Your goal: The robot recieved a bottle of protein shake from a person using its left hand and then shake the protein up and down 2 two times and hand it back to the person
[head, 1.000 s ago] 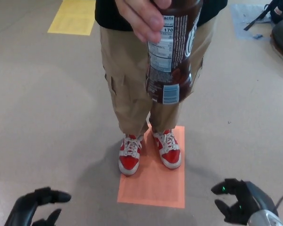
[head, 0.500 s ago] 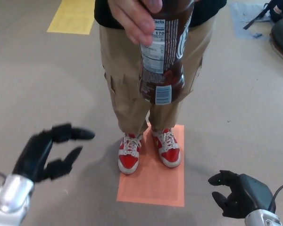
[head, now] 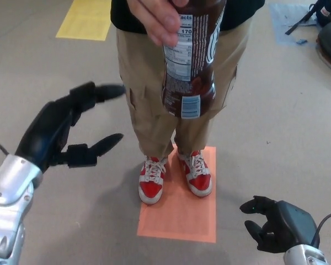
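Observation:
The bottle (head: 190, 63) will show its hidden cap on top when I lower it, because the label (head: 180, 47) reads upright above the bottle's base.
A person's hand (head: 154, 19) holds out a brown protein shake bottle (head: 190, 61) at the top centre of the head view, label towards me. My left hand (head: 66, 130) is raised at the left, open, its fingers spread and pointing at the bottle, still apart from it by a clear gap. My right hand (head: 276, 223) hangs low at the bottom right with its fingers loosely apart and nothing in it.
The person stands in front of me in tan trousers (head: 154, 99) and red and white shoes (head: 174, 176) on an orange floor mat (head: 182, 215). A yellow floor marking (head: 88, 19) lies at the top left. Dark bags (head: 328, 27) sit at the top right.
My left hand has risen from the bottom left corner and reached up and right towards the bottle, fingers opening wide. The bottle shifted slightly left. My right hand barely moved.

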Robot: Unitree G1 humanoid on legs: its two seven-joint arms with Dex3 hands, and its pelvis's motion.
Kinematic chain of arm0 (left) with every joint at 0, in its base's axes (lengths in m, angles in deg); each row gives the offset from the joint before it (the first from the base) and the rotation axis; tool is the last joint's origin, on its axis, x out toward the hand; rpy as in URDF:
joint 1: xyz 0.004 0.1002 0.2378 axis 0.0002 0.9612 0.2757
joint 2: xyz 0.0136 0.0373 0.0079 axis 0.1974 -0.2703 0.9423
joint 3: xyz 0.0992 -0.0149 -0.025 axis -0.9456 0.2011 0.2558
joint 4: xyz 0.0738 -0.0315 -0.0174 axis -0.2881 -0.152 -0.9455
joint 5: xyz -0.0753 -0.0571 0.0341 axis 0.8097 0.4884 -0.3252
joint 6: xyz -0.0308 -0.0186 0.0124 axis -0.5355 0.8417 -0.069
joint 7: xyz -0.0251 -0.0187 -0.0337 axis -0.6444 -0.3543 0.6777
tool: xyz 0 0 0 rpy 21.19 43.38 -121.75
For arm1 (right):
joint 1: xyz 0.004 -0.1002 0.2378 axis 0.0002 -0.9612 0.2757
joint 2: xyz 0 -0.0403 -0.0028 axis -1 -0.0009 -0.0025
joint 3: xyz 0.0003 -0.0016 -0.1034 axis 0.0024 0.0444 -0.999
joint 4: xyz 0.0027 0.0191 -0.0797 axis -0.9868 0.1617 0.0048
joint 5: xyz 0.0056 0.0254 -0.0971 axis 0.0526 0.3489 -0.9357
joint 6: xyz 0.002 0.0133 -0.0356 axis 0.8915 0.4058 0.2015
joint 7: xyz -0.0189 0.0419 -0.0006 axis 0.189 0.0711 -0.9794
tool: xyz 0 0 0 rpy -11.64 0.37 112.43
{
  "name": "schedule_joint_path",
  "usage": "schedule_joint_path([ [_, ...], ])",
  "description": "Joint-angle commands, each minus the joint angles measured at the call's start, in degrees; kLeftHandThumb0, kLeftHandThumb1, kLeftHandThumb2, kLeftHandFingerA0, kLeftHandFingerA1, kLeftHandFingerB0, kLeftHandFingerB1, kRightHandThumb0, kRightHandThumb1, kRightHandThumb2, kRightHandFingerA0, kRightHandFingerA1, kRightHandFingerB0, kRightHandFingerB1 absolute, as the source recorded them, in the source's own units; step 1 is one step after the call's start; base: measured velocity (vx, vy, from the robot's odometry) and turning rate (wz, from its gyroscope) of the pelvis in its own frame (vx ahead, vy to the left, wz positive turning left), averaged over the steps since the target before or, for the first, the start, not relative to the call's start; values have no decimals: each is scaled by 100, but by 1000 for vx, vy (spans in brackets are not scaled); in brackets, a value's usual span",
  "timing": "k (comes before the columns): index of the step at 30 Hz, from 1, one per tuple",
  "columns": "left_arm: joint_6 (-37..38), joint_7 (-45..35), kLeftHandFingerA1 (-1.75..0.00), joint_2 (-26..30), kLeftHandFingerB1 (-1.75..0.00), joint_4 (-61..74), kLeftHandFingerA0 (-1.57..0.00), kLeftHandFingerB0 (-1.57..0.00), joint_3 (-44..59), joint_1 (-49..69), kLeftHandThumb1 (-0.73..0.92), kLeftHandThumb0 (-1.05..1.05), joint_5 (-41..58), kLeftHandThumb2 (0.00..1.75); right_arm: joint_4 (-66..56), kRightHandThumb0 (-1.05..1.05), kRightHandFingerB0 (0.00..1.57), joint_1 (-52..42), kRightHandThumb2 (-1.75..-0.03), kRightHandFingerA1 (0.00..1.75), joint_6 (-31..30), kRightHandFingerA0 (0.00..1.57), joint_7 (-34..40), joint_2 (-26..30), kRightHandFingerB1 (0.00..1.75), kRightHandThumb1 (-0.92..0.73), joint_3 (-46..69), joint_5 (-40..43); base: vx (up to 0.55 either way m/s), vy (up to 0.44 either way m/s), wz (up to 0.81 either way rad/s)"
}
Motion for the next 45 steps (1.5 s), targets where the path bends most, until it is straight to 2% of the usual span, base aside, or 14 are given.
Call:
schedule_joint_path([
  [1,-3890,-965,-12,461,-6,1357,0,0,270,-804,42,-66,2318,76,162,-46,76,-36,-72,62,303,87,212,94,48,-73,66,-61,0,0,0],
  [2,-4116,-1038,-2,520,0,1371,0,0,280,-916,45,-73,2441,77,167,-46,76,-39,-71,62,304,88,234,94,48,-73,56,-75,0,0,0],
  [7,-4814,-1367,-3,820,0,1432,0,0,195,-1308,48,-76,2634,78,171,-46,74,-63,-72,61,277,85,237,95,48,-72,-2,-132,0,0,0],
  [14,-5276,-1720,-6,1094,0,1360,0,0,-107,-1888,50,-82,2465,85,168,-45,75,-103,-72,63,346,86,247,112,49,-69,13,-114,0,0,0],
  [15,-5320,-1758,-1,1114,0,1365,0,0,-144,-1980,57,-79,2462,59,169,-45,75,-103,-71,62,324,87,250,106,49,-69,3,-124,0,0,0],
  [17,-5436,-1787,-2,1112,0,1386,0,0,-196,-2138,56,-80,2469,58,172,-45,75,-109,-71,63,286,88,265,99,49,-68,-4,-133,0,0,0],
  [18,-5518,-1751,-8,1092,0,1421,0,0,-210,-2207,48,-82,2471,86,173,-44,76,-106,-70,62,277,87,264,96,49,-67,-5,-134,0,0,0],
  [30,-6509,-1776,-10,1012,0,1807,0,0,-408,-2874,50,-87,2763,90,180,-45,74,-71,-73,61,258,86,303,127,49,-71,-91,-222,0,0,0],
  [31,-6547,-1784,-6,992,0,1834,0,0,-418,-2899,59,-90,2785,62,182,-45,75,-70,-73,62,270,87,337,132,50,-70,-106,-238,0,0,0],
  [32,-6589,-1794,-8,978,0,1856,0,0,-439,-2910,51,-87,2800,90,181,-45,74,-76,-73,62,262,86,339,130,50,-71,-115,-243,0,0,0],
  [39,-7009,-1540,-5,638,0,1957,0,0,-559,-2976,46,-82,2809,87,177,-44,74,-131,-76,63,287,84,336,141,50,-71,-167,-266,0,0,0],
  [45,-7067,-1587,-2,557,0,1968,0,0,-819,-2844,47,-84,2738,87,184,-46,72,-259,-78,63,397,83,294,160,50,-71,-166,-245,0,0,0],
])
